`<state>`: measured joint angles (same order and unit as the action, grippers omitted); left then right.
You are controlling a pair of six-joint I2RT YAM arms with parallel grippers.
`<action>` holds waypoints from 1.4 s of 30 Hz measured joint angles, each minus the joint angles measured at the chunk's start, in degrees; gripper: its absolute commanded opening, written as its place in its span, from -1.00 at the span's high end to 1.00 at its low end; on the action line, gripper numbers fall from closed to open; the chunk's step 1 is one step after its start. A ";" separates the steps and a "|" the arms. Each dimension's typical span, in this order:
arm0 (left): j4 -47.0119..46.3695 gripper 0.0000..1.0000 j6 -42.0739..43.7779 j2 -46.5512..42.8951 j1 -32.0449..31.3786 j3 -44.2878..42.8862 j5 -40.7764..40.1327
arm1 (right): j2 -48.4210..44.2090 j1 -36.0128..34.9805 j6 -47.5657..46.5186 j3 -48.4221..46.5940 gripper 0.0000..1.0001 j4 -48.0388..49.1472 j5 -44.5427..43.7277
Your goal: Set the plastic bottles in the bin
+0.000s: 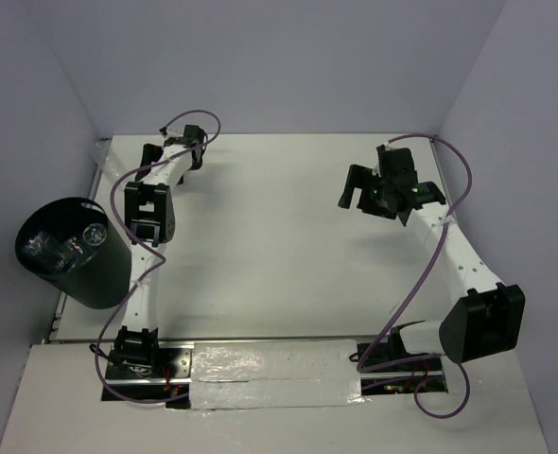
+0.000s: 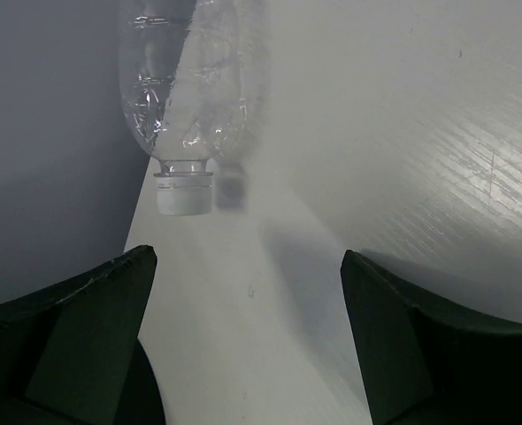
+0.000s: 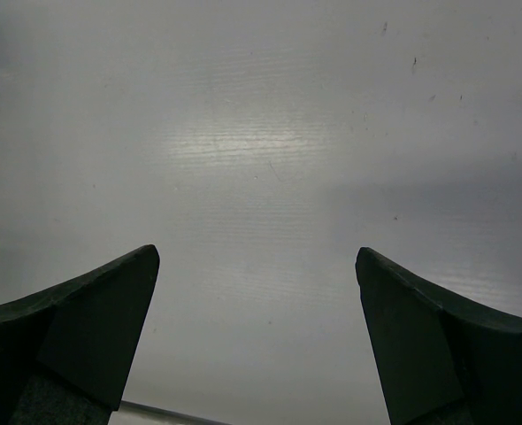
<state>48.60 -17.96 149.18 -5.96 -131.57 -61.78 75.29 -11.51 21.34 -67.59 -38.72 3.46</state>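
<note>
The white cap (image 2: 184, 193) is seated straight against the bottle's neck ring, so the plastic bottle (image 1: 108, 161) will come along whole when the robot lifts it by the cap.
A clear crinkled plastic bottle (image 2: 186, 106) with a white cap lies on the white table against the grey wall. Its cap points toward my left gripper (image 2: 248, 261), which is open, empty and a short way back from it. In the top view the left gripper (image 1: 152, 157) sits near the far left corner of the table. The black round bin (image 1: 71, 251) stands at the left edge, and clear bottles (image 1: 66, 246) lie inside it. My right gripper (image 1: 353, 189) is open and empty above bare table on the right; the right wrist view (image 3: 257, 257) shows only table between its fingers.
Grey walls close the table in at the left, back and right. The white tabletop (image 1: 279, 246) lies between the two arms. Purple cables loop off both arms, and taped mounting plates (image 1: 270, 374) run along the near edge.
</note>
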 measured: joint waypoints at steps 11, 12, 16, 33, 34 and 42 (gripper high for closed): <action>2.49 -0.99 -3.04 0.37 2.93 -0.24 -1.66 | 2.27 0.00 0.00 0.00 -0.99 0.09 1.01; 2.60 -0.99 -3.26 0.44 3.21 -0.24 -2.08 | 2.47 0.00 0.00 0.00 -0.99 0.09 1.16; 2.91 -0.99 -3.28 0.74 3.96 -0.24 -3.04 | 2.82 0.00 0.00 0.00 -0.99 0.09 1.81; -0.02 -0.96 1.60 3.37 5.99 -1.99 -7.37 | 3.58 -0.37 0.02 0.00 -0.99 0.11 2.58; -0.22 -0.95 1.60 3.45 6.32 -2.08 -7.43 | 3.76 -0.37 0.00 0.00 -0.99 0.11 2.60; -0.61 -0.81 1.29 3.74 7.48 -2.12 -7.39 | 4.42 -0.59 0.00 -0.02 -0.99 0.11 2.82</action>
<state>47.99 -16.67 152.92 1.52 -133.69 -69.17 79.70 -12.10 21.34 -67.61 -38.61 6.28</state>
